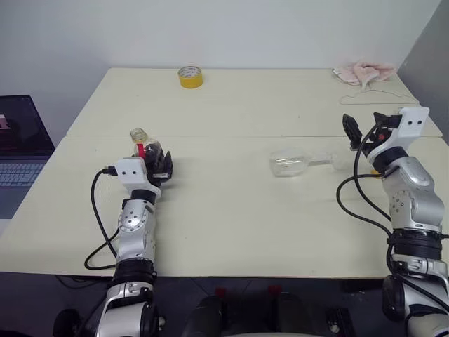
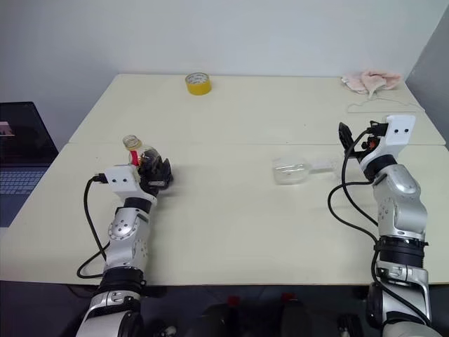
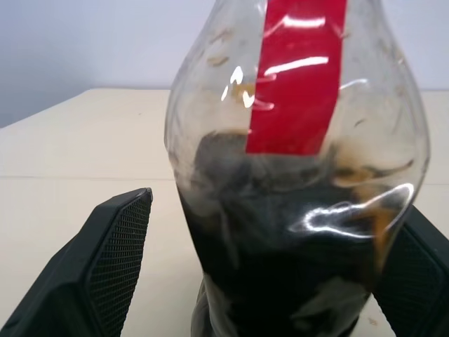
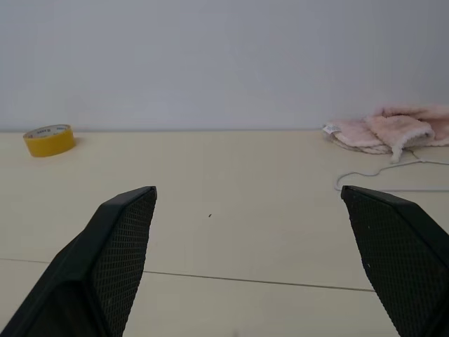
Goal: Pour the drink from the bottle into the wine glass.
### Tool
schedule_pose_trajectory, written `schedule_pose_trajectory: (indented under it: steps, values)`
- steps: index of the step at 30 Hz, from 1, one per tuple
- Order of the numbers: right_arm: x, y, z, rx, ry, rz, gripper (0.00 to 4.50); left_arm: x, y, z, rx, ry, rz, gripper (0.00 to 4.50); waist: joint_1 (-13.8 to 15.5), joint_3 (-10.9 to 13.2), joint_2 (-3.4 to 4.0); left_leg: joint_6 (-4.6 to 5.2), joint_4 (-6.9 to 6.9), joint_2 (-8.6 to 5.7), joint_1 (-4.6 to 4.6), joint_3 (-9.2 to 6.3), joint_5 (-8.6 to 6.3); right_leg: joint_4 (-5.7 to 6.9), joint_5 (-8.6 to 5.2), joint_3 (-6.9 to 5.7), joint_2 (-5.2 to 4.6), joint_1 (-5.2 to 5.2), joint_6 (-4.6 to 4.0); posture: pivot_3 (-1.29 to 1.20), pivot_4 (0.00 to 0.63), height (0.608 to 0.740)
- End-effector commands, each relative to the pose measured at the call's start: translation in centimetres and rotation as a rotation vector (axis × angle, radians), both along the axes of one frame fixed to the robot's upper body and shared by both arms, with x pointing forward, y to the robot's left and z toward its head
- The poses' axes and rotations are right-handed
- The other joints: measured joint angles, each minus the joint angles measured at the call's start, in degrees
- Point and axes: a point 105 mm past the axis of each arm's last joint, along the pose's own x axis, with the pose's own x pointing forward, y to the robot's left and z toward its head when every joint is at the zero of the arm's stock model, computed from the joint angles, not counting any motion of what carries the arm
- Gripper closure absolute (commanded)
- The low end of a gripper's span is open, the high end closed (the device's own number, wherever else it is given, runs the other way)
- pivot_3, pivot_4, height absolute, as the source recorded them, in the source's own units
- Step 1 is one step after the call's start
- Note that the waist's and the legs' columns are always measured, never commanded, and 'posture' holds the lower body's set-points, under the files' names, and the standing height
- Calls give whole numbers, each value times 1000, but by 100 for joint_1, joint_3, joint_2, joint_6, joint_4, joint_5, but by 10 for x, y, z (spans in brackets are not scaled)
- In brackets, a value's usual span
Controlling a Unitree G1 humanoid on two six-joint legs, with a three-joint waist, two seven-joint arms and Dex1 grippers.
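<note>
The wine glass [image 1: 289, 163] has a wide foot [image 1: 344, 161] at the end of its stem, so I expect it to stand by itself when I turn it upright and lower it.
The bottle [image 1: 145, 144] stands upright on the table's left side, clear with a red label and an open neck. The dark drink [image 3: 280, 281] fills its lower part. My left gripper [image 1: 158, 158] is open with a finger [image 3: 105, 260] on each side of the bottle; a gap shows between this finger and the bottle's wall. The wine glass [image 1: 291, 163] lies on its side near the table's middle right, empty, its stem pointing toward my right arm. My right gripper [image 1: 365, 130] is open and empty, raised above the table just beyond the glass's foot end.
A yellow tape roll [image 1: 190, 76] sits at the table's far edge. A pink cloth [image 1: 363, 71] and a thin white cord [image 1: 368, 95] lie at the far right corner. A laptop [image 1: 17, 154] stands off the table's left side. A seam [image 1: 245, 137] crosses the tabletop.
</note>
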Motion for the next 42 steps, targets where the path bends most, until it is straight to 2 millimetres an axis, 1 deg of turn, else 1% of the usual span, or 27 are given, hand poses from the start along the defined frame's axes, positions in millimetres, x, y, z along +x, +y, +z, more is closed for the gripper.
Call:
schedule_pose_trajectory:
  steps: [1,6,9,16,19,22,26,28,30,32,35,36,38,40,42]
  values:
    - [-2,10,21,-35,-58,54,0,-7,-3,14,8,-36,-29,7,-3,0,1,0,0,1,0,0,0,0,0,0,0,0,0,0,150,740]
    - [-3,19,26,-61,-64,96,0,-18,-9,15,12,-8,-38,7,-7,0,1,0,-1,1,1,-2,0,1,0,0,1,0,0,0,150,740]
    - [-2,23,26,-67,-61,105,0,-25,-12,10,1,16,-30,7,-4,0,1,0,-1,1,1,-2,0,0,0,0,1,0,0,0,150,740]
    - [0,24,32,-91,-76,98,0,-37,-23,6,-14,44,-48,7,3,0,1,0,-1,1,1,-1,0,0,0,0,1,0,0,0,150,740]
    - [-1,32,30,-163,-45,138,0,-55,-28,0,-26,56,-43,7,3,-1,1,0,-1,0,1,2,0,-1,0,3,0,0,0,0,150,740]
    - [-1,40,29,-224,-22,164,0,-64,-30,-4,-27,72,-47,7,11,0,2,0,-6,3,3,3,0,-4,0,5,2,0,0,0,150,740]
    - [-2,41,32,-319,17,185,0,-77,-33,-11,-45,107,-57,7,15,0,2,0,-2,4,2,4,0,-3,0,6,4,0,0,0,150,740]
    - [-5,39,35,-391,47,225,0,-82,-41,-15,-42,125,-91,7,33,1,3,0,-2,1,1,6,0,-6,0,9,2,1,0,0,150,740]
    - [-12,40,29,-489,93,298,0,-84,-48,-16,-42,134,-118,7,62,1,3,0,-1,-3,-1,7,0,-14,0,9,-2,2,0,0,150,740]
    - [-18,41,24,-584,141,367,0,-85,-60,-14,-47,138,-197,7,65,1,3,1,0,-2,-2,6,0,-16,0,5,-1,5,0,0,150,740]
    - [-26,45,20,-756,204,472,0,-87,-95,-10,46,171,-424,7,50,1,3,1,-2,2,1,10,-1,-15,0,7,2,6,0,0,150,740]
    - [-27,45,19,-791,218,490,0,-88,-101,-10,68,179,-468,7,44,2,4,1,-3,3,1,11,-1,-16,0,7,3,5,0,0,150,740]
    - [-27,46,12,-876,266,521,0,-89,-115,-4,97,188,-563,7,37,2,4,1,-3,3,2,15,-1,-15,0,10,3,5,0,0,150,740]
    - [-26,48,2,-980,318,571,0,-88,-131,7,134,190,-658,7,35,3,5,1,-5,5,2,13,-1,-16,0,9,4,4,0,0,150,740]
    - [-21,50,-6,-1082,350,590,0,-86,-143,14,192,201,-731,7,30,3,4,1,-5,6,2,12,-1,-16,0,8,5,4,0,0,150,740]
